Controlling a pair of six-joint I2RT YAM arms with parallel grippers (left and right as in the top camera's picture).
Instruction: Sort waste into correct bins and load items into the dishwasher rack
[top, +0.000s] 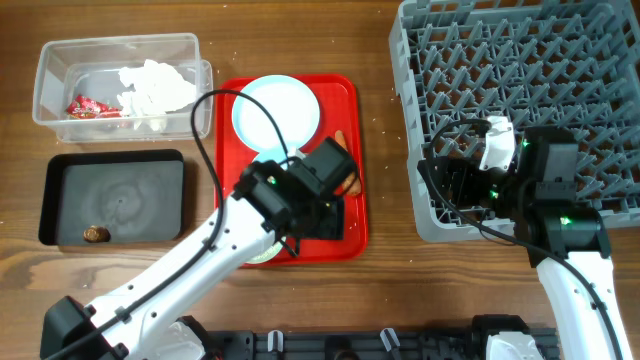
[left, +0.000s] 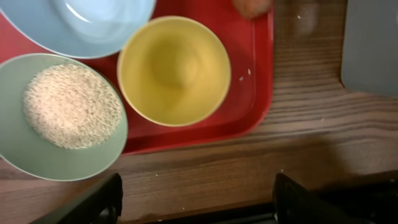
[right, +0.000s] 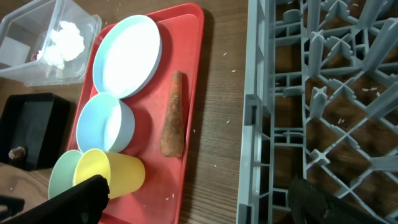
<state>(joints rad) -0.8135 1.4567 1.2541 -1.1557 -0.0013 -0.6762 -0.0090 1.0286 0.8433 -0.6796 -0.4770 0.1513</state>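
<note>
The pale bowl's rim is clear of the yellow cup at the front of the tray. My left gripper should keep going down until its fingers close on that rim (left: 125, 140).
The red tray (top: 350, 100) holds a pale blue plate (top: 275, 110), a blue bowl (right: 106, 124), a yellow cup (left: 174, 70), a pale bowl of white rice (left: 62, 115) and an orange carrot (right: 174, 115). My left gripper (top: 315, 220) hangs open and empty over the tray's front part; in its wrist view the left gripper (left: 196, 202) is open. My right gripper (top: 452, 185) is open and empty at the grey rack's (top: 520, 90) front left edge. The clear tub (top: 60, 60) holds tissue (top: 155, 88) and a red wrapper (top: 88, 107). The black tray (top: 60, 190) holds a brown lump (top: 95, 233).
Bare wood lies between the red tray and the rack (right: 224, 112), with a few stray rice grains on it. The left arm crosses the table's front left. The rack fills the right side.
</note>
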